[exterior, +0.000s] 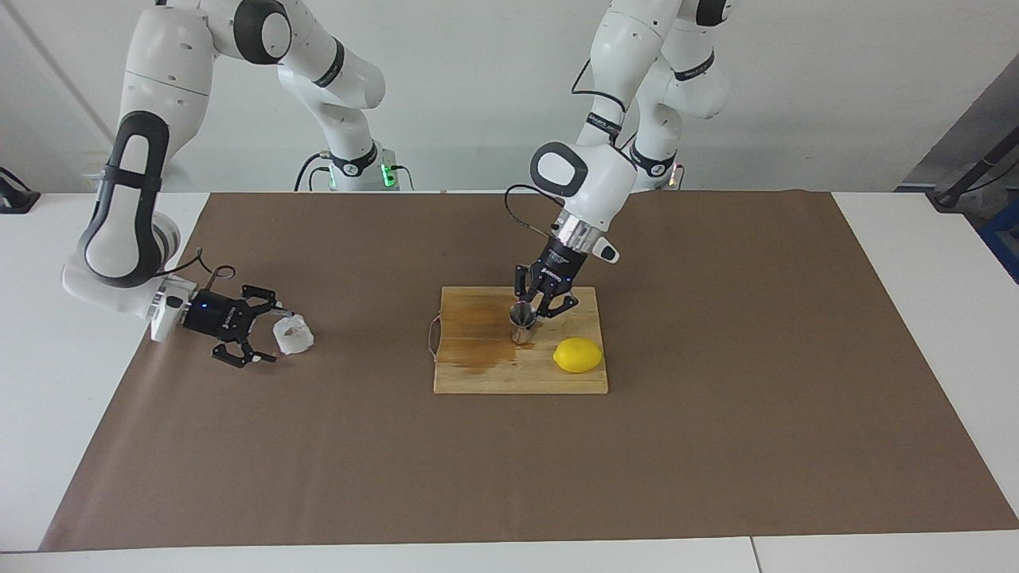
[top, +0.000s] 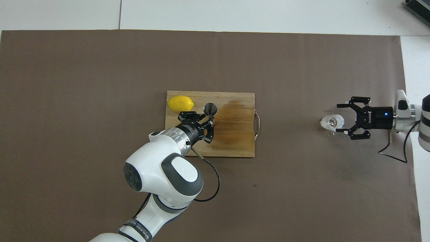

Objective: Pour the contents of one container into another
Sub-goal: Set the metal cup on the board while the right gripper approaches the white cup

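Note:
The whitish cup [top: 333, 122] will spill some liquid onto the board when I pour, because a dark wet stain [top: 235, 125] from liquid already marks the wood beside the steel jigger.
The steel jigger [exterior: 521, 318] [top: 210, 109] stands upright on the wooden cutting board [exterior: 478, 374] [top: 235, 148]. My left gripper [exterior: 532, 312] [top: 207, 117] comes down at a slant from the robots' side and is shut on the jigger's waist. The whitish crinkled cup [exterior: 293, 334] [top: 332, 122] sits on the brown paper toward the right arm's end of the table, with something brownish inside. My right gripper [exterior: 273, 334] [top: 338, 118] lies low and level beside the cup, open, with its fingertips reaching to either side of the cup's near wall.
A yellow lemon [exterior: 578, 355] [top: 180, 103] lies on the board beside the jigger. A dark wet stain [top: 235, 114] covers part of the board. Small drops of liquid lie by the cup. Brown paper [exterior: 716, 446] covers the table.

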Available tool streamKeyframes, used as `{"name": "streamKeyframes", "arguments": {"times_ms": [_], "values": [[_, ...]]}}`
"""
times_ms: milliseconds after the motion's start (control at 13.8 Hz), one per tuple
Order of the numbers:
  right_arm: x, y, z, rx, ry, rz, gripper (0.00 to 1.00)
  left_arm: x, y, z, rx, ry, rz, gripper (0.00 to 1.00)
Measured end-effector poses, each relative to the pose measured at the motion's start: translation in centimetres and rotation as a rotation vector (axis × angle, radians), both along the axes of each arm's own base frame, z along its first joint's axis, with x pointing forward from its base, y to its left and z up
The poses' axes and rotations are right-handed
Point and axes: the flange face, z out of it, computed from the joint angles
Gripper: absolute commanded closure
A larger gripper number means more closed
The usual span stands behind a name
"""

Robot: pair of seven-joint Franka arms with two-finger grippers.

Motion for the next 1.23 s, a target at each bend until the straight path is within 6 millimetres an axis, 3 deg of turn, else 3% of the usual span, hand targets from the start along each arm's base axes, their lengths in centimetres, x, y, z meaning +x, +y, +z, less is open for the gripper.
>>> {"name": "streamKeyframes", "arguments": {"times_ms": [435, 942, 1232], "values": [[0.6, -0.1, 1.7, 0.020, 0.013, -0.002, 0.00, 0.0, 0.2, -0.1, 0.007, -0.004, 0.013, 0.68], [-1.2, -1.0, 0.5, 0.042, -0.015, 0.035, 0.00, 0.0, 0.3, -0.2, 0.010, -0.002, 0.017, 0.53], [-1.0, -1.3, 0.1, 0.004, -0.048, 0.030, 0.00, 0.0, 0.3, -0.3, 0.010, -0.001, 0.018, 0.41]]}}
